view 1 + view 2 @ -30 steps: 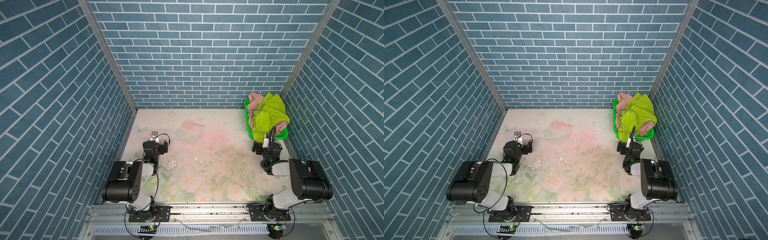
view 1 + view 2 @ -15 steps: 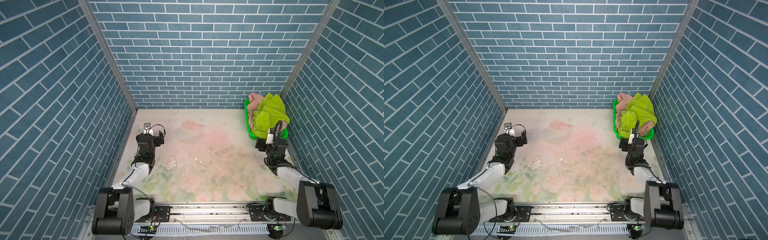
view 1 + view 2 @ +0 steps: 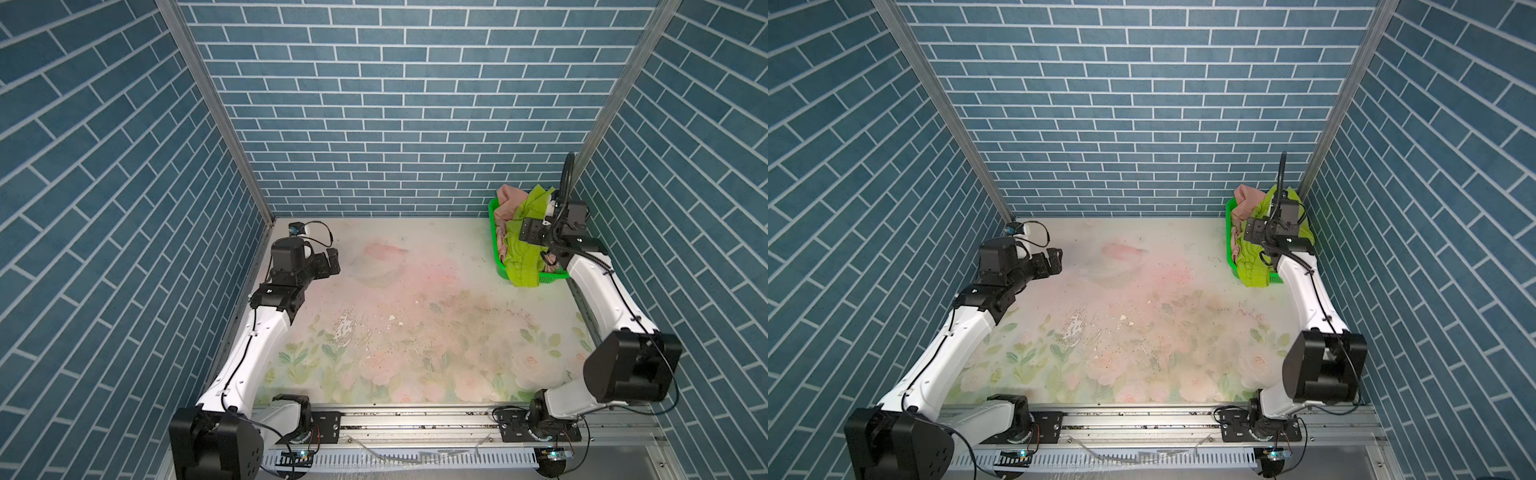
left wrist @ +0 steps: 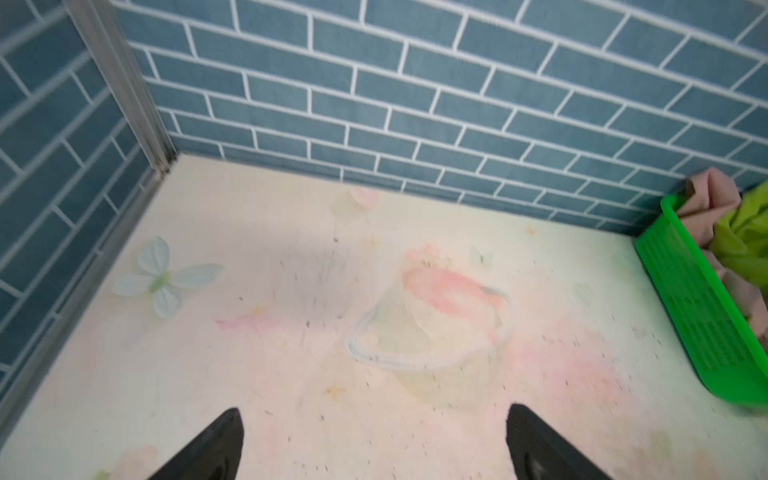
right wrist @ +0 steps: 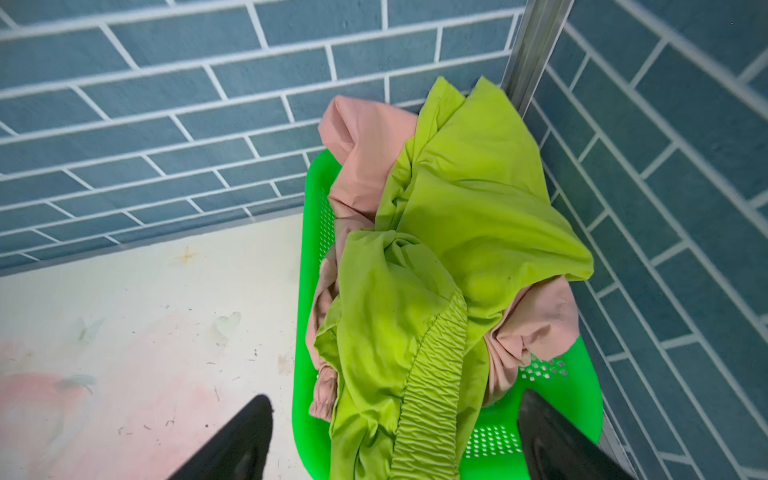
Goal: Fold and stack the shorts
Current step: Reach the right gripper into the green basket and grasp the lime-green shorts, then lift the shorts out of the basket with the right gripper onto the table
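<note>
I can pull the lime-green shorts [image 5: 480, 208] out, and the dusty-pink shorts should stay in the basket, because their edges [image 5: 537, 320] show only under the lime-green folds.
The lime-green shorts [image 5: 469, 216] lie crumpled on top of the dusty-pink shorts [image 5: 365, 141] in a bright green basket [image 5: 303, 415] in the far right corner. In both top views the lime pair [image 3: 524, 259] [image 3: 1252, 268] hangs over the basket's near rim, and pink fabric [image 3: 509, 199] [image 3: 1246, 201] sticks up at the back. My right gripper [image 5: 397, 395] hovers open above the near end of the basket [image 3: 496, 232], holding nothing. My left gripper [image 4: 374, 409] [image 3: 332, 266] stands open and empty over the far left of the table.
The table has a faded floral print [image 3: 415, 311] with scuffs and small specks. Blue brick walls close it in on three sides, and the basket [image 3: 1229, 237] sits tight against the right wall. A metal rail [image 3: 415, 419] runs along the front edge.
Both arms have unfolded from low near the front and reached toward the back. The right gripper now hangs over the basket, and the left one has risen over the left side of the table.
</note>
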You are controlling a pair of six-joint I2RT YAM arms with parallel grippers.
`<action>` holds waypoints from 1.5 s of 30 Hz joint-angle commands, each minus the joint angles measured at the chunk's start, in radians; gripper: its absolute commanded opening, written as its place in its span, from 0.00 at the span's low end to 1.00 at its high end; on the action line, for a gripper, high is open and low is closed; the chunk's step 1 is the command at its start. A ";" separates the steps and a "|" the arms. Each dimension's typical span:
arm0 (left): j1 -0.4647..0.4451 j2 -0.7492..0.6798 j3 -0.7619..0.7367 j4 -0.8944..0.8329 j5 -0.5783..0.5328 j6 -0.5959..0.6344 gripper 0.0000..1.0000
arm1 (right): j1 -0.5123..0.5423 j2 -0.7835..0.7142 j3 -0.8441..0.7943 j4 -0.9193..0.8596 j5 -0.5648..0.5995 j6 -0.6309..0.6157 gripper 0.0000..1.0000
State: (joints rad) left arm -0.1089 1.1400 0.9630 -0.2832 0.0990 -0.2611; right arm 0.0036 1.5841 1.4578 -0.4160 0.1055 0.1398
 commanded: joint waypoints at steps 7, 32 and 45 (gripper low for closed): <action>-0.020 -0.015 0.033 -0.149 0.085 -0.013 1.00 | -0.035 0.239 0.111 -0.130 -0.033 -0.046 0.93; -0.029 -0.017 0.050 -0.204 0.149 0.016 1.00 | -0.077 0.075 0.063 0.061 -0.348 -0.055 0.00; -0.151 -0.006 0.111 -0.227 0.166 0.089 1.00 | 0.181 -0.055 0.455 -0.202 -0.298 -0.149 0.00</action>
State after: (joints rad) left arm -0.2356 1.1362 1.0451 -0.4835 0.2569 -0.2123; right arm 0.1440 1.5650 1.8099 -0.5606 -0.1860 0.0505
